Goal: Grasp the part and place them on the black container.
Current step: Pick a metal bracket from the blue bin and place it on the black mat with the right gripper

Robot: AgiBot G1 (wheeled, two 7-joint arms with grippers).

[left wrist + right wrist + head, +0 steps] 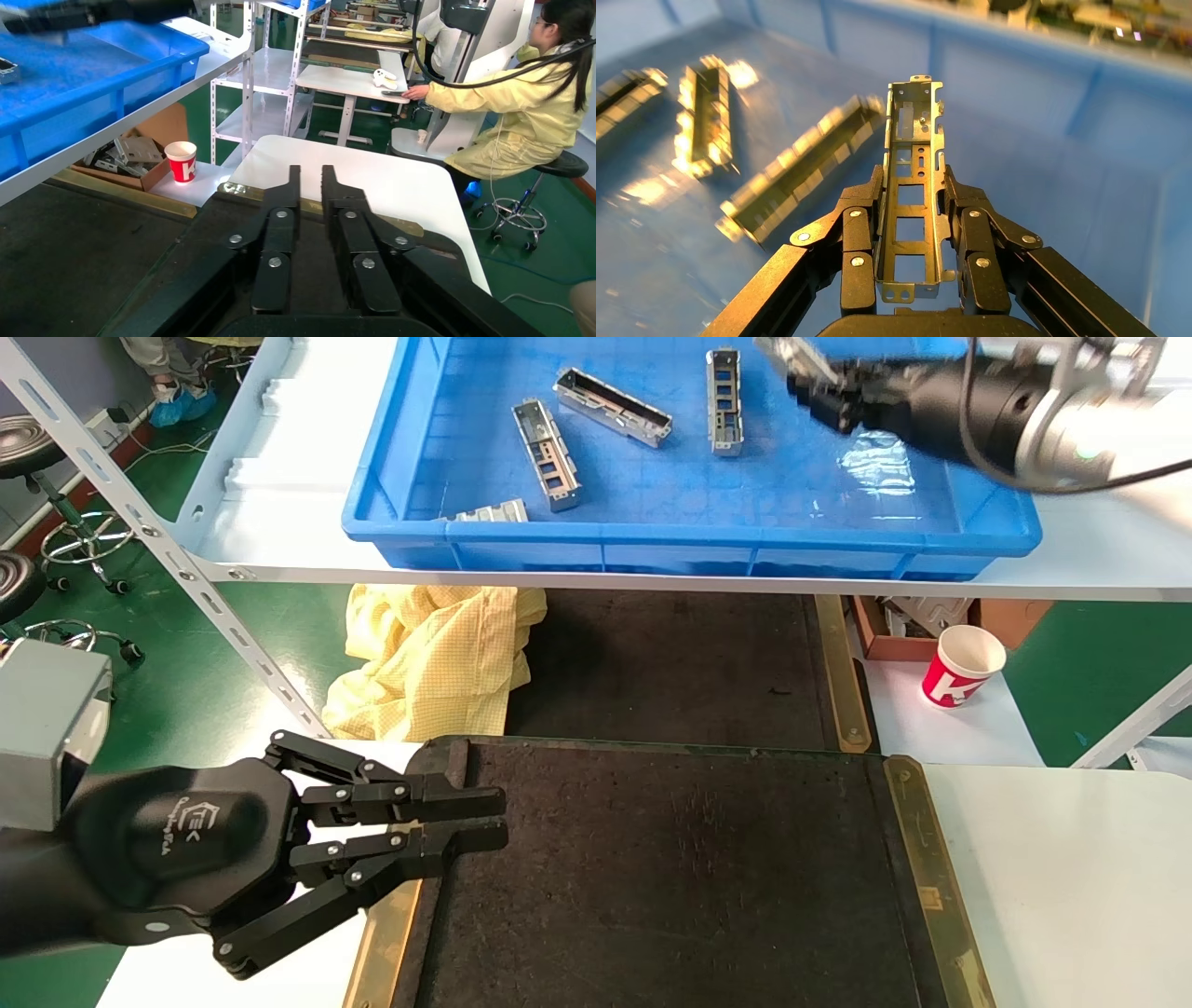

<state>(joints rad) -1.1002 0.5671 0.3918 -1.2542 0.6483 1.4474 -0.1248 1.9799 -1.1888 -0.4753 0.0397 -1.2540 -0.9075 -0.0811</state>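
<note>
Next, my left gripper opens its closed fingers, which stick out over the black mat's edge [443, 887], before my right gripper brings the metal part's loose end [912, 102] there.
My right gripper [808, 376] is over the back right of the blue bin [689, 535], shut on a silver-grey metal part [916, 161] that lies lengthwise between its fingers [862, 232] and juts past their tips, clear of the bin floor. Three more parts [547, 453] [612, 407] [724, 400] lie on the bin floor, and another [492, 511] leans at its front wall. The black mat [670, 877] lies on the lower table. My left gripper [498, 817] hovers at its left edge, shut and empty, and also shows in the left wrist view [310, 175].
The bin stands on a white shelf [1099, 561] above the lower table. Beneath the shelf are a yellow cloth [428, 658], a red-and-white paper cup [962, 665] and a cardboard box [894, 626]. A person [520, 105] sits beyond the white table [393, 182].
</note>
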